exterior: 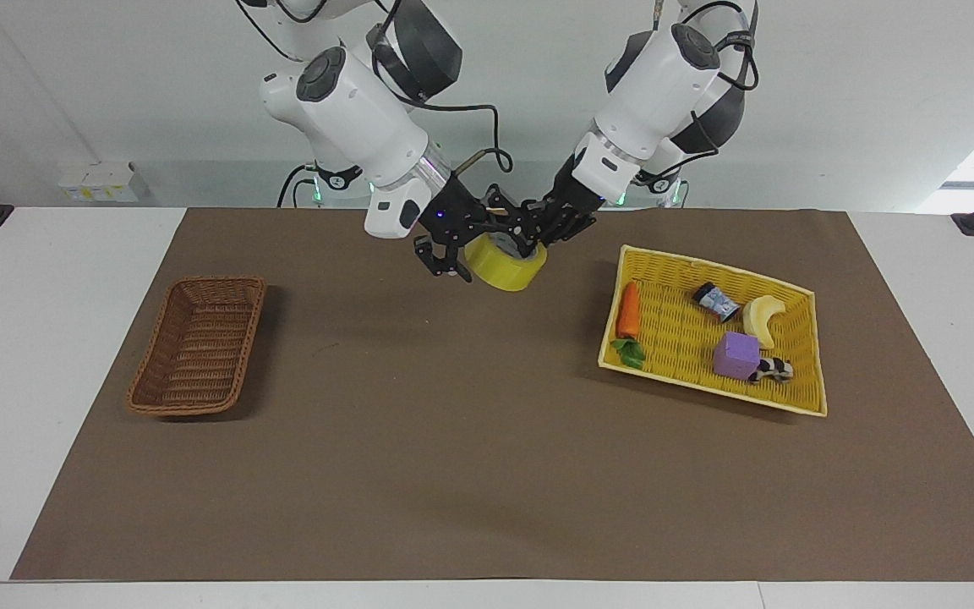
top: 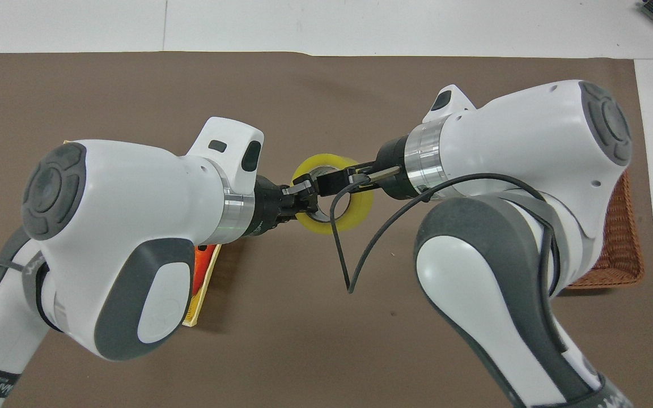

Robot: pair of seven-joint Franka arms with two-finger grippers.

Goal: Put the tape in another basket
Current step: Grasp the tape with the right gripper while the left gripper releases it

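The tape is held by my left gripper far from the wicker basket (exterior: 198, 347). My right gripper should take hold of the tape's other side (top: 363, 205) before my left gripper lets go.
The tape (exterior: 506, 271), a yellow roll, hangs in the air over the brown mat between the two baskets. My left gripper (exterior: 540, 235) is shut on the roll's wall at the side toward the left arm's end. My right gripper (exterior: 472, 247) has come in from the right arm's end and stands open, its fingers astride the roll's other side. From above, the tape (top: 356, 217) shows between the left gripper (top: 302, 196) and the right gripper (top: 336, 181). The other basket (exterior: 198, 345), small and of brown wicker, sits empty at the right arm's end.
A flat yellow woven tray (exterior: 707, 391) at the left arm's end holds a carrot (exterior: 629, 309), a purple block (exterior: 736, 354), a banana piece (exterior: 759, 317) and small items. Overhead, my arms hide most of the tray (top: 204, 283) and the wicker basket (top: 615, 226).
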